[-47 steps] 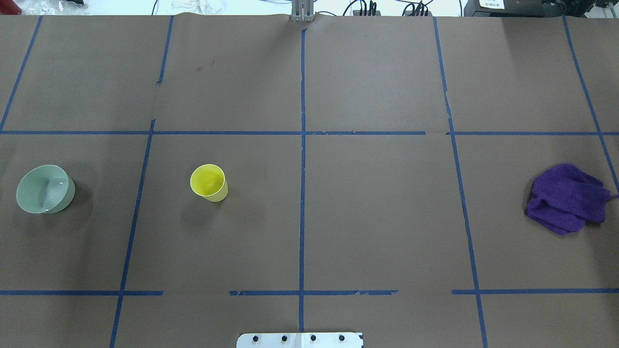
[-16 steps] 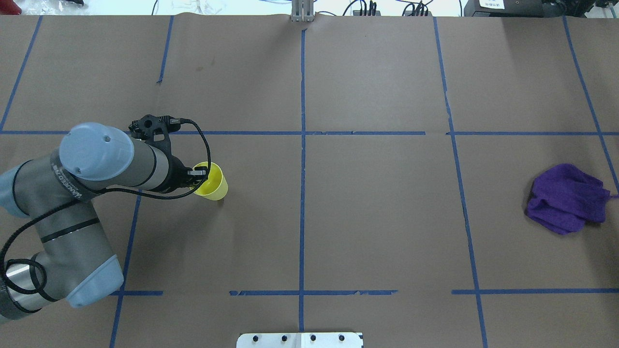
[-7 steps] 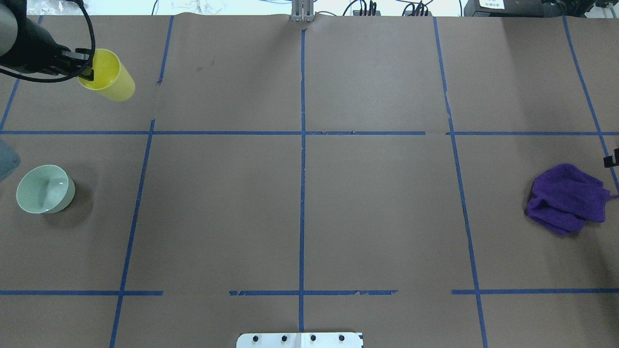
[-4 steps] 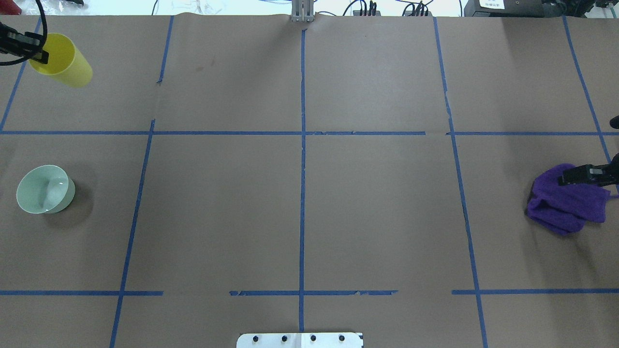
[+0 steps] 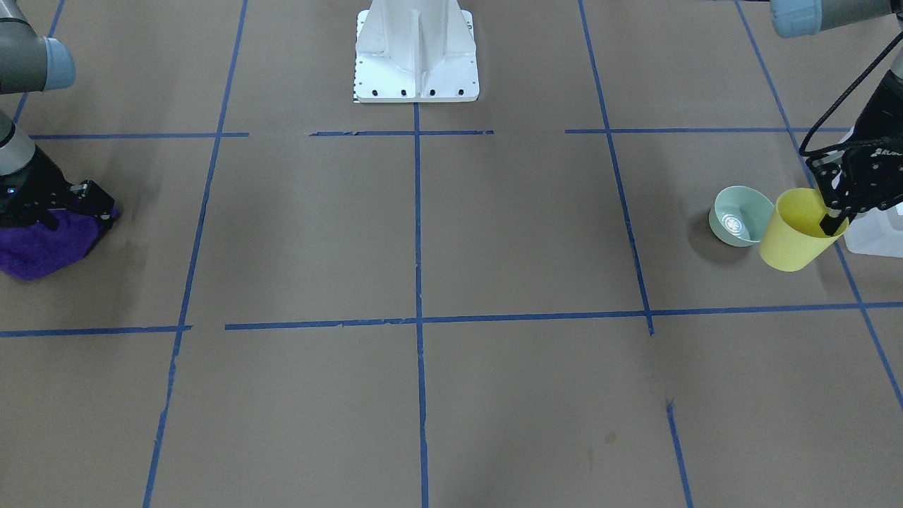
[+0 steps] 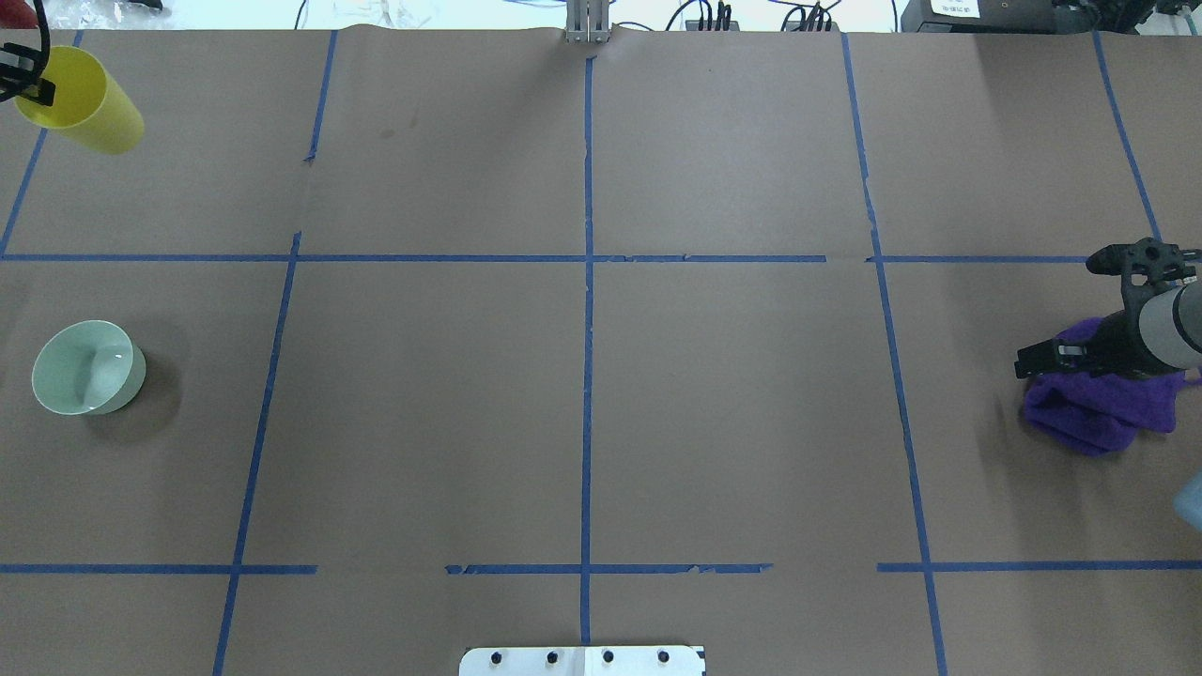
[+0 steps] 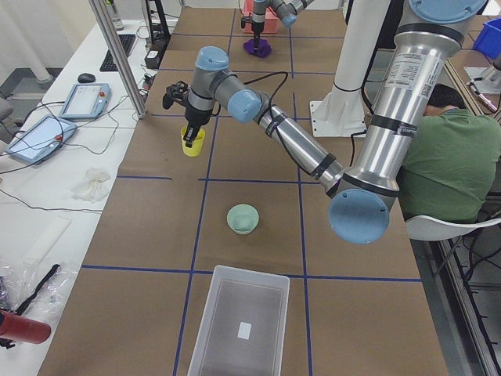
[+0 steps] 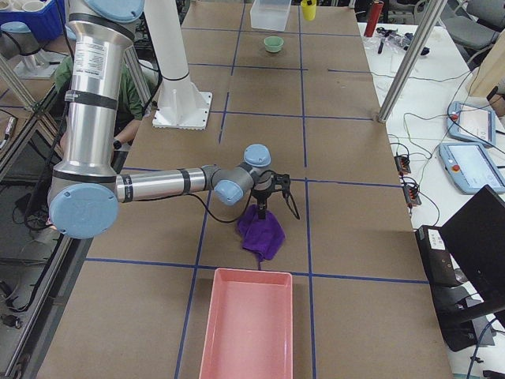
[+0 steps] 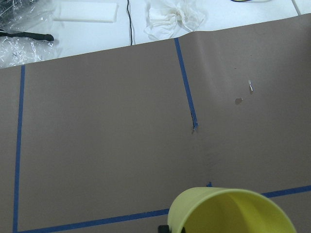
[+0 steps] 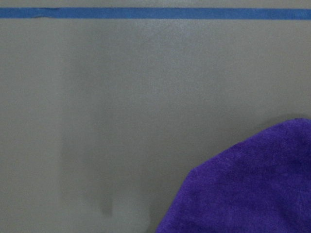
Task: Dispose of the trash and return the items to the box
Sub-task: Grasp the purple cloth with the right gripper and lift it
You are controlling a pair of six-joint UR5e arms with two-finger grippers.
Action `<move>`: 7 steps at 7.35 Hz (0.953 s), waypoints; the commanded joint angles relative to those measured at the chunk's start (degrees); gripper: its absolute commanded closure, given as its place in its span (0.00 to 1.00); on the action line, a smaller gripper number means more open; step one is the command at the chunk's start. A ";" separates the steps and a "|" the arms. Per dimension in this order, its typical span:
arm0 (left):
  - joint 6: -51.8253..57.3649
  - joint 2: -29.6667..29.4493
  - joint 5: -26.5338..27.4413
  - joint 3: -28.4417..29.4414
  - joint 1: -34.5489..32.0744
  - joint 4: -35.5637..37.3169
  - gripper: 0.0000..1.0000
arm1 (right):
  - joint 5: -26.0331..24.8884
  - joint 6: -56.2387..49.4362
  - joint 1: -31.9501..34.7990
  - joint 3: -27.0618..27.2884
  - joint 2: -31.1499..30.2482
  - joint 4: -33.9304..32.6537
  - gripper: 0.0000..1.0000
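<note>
My gripper will bring the purple cloth (image 5: 49,245) up bunched and flopping in folds when I lift it, because it lies gathered with a soft rounded edge (image 10: 295,121).
My left gripper (image 6: 38,91) is shut on the rim of the yellow cup (image 6: 83,101) and holds it in the air at the far left; the cup also shows in the front view (image 5: 796,233) and the left wrist view (image 9: 233,211). The pale green bowl (image 6: 84,367) stands upright on the table, empty. The translucent box (image 7: 241,323) sits at the table's left end beyond the bowl, its corner just showing in the front view (image 5: 875,236). My right gripper (image 6: 1040,358) is open, low over a crumpled purple cloth (image 6: 1097,411).
A pink tray (image 8: 245,325) lies at the table's right end beside the cloth. The white robot base (image 5: 416,49) stands at the near middle edge. Blue tape lines grid the brown table cover. A person sits behind the robot.
My left gripper has carried the cup further left, near the top left corner of the overhead view. My right gripper has moved in from the right edge and down onto the purple cloth.
</note>
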 commanded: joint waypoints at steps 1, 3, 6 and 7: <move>0.08 0.00 -0.01 0.05 -0.25 -0.01 1.00 | -0.44 0.09 -0.86 -1.21 0.32 -0.31 0.08; 0.08 -0.08 -0.09 -0.03 -0.51 -0.01 1.00 | -0.01 0.01 -0.68 -0.77 -0.12 -0.49 0.21; 0.08 -0.08 -0.54 -0.12 -0.86 -0.01 1.00 | 0.26 -0.08 -0.42 -0.68 -0.83 -0.66 0.68; 0.08 0.00 -0.54 -0.12 -0.95 -0.01 1.00 | 0.17 -0.17 -0.42 -0.68 -0.83 -1.36 1.00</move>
